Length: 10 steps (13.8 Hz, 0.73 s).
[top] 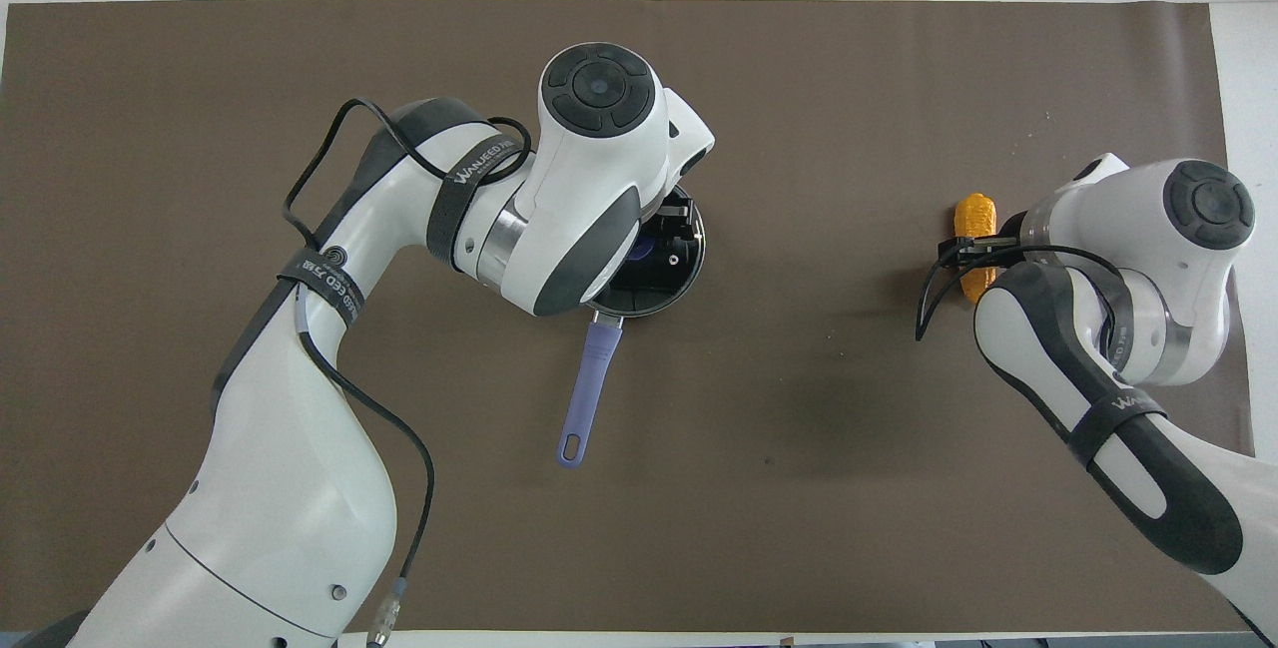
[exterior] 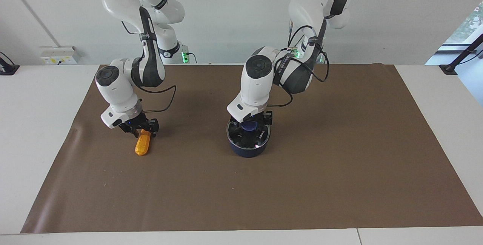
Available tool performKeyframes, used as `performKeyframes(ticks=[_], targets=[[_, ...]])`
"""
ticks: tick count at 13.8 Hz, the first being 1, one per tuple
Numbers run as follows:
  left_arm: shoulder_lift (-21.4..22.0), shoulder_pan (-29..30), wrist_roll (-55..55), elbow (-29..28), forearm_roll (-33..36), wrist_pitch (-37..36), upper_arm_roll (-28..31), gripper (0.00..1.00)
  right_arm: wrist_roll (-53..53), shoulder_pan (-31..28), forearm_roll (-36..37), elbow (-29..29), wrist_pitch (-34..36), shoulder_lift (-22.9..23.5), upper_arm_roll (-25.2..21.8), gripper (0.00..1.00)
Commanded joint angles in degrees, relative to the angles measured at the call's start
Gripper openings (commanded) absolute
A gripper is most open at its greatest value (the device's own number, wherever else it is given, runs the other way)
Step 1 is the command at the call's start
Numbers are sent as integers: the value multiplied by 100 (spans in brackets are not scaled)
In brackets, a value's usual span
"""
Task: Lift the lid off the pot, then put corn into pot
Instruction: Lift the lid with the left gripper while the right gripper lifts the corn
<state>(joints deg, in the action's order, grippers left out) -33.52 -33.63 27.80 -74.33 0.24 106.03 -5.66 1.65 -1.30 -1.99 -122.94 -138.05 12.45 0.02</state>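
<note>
The robot's left gripper should first lift the lid away over the empty mat, because the glass lid covers the pot that the corn in the robot's right gripper must go into.
The dark blue pot stands mid-mat with the glass lid on it. Its long blue handle points toward the robots. My left gripper is down on the lid's blue knob, and the arm covers most of the lid in the overhead view. The orange-yellow corn lies on the mat toward the right arm's end and also shows in the overhead view. My right gripper is low over the end of the corn nearer the robots, fingers closed against its sides.
A brown mat covers the white table. Nothing else lies on it. Cables hang from both wrists.
</note>
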Motion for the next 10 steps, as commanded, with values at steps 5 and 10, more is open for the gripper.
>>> performKeyframes(ticks=[5,10], targets=[[-67,-73,-108,103,108,23,56,100,372,-90,-73,-2,-74,83,33,6],[-67,-73,-108,129,90,32,56,100,345,33,-12,751,925,161,42,0]])
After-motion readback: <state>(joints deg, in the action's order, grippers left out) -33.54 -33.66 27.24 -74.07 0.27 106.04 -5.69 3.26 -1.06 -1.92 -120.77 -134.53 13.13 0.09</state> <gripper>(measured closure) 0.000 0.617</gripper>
